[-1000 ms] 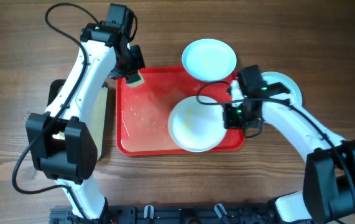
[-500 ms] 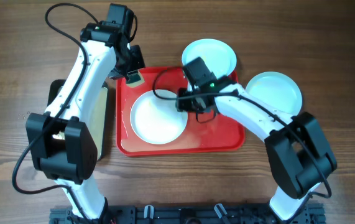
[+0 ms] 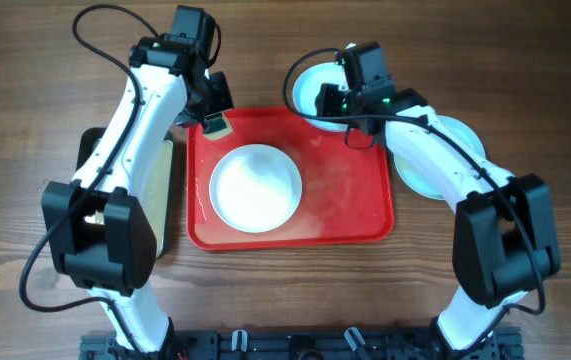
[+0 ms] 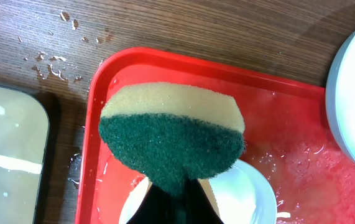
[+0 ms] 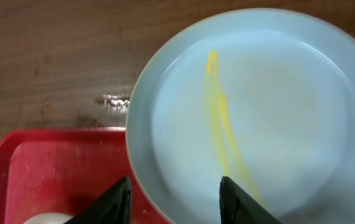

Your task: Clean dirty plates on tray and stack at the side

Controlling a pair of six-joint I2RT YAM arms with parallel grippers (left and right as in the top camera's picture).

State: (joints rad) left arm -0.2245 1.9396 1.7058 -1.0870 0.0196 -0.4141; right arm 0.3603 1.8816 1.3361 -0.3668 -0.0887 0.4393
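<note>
My right gripper should leave the streaked plate and hold the white plate's edge [image 3: 298,180] steady for scrubbing, since the white plate [image 3: 253,190] lies loose on the wet red tray.
The red tray [image 3: 345,200] lies mid-table, wet. A white plate [image 3: 255,187] sits on its left half. A pale aqua plate [image 3: 310,88] with a yellow streak [image 5: 217,118] overlaps the tray's far rim. A second aqua plate [image 3: 417,178] lies on the table right of the tray, partly under my right arm. My left gripper [image 3: 215,125] is shut on a yellow-and-green sponge [image 4: 172,134] above the tray's far left corner [image 4: 127,62]. My right gripper [image 5: 177,202] is open, its fingers [image 5: 118,202] spread over the streaked plate's near rim.
A black-rimmed tray with a cream inside [image 3: 165,195] lies left of the red tray, and shows in the left wrist view [image 4: 9,143]. Water drops [image 4: 50,59] dot the wood beside it. The white plate's edge [image 4: 245,193] shows under the sponge.
My right gripper slid the white plate from the tray's right half to its left, let go, and moved to the far aqua plate. The left arm has not moved.
</note>
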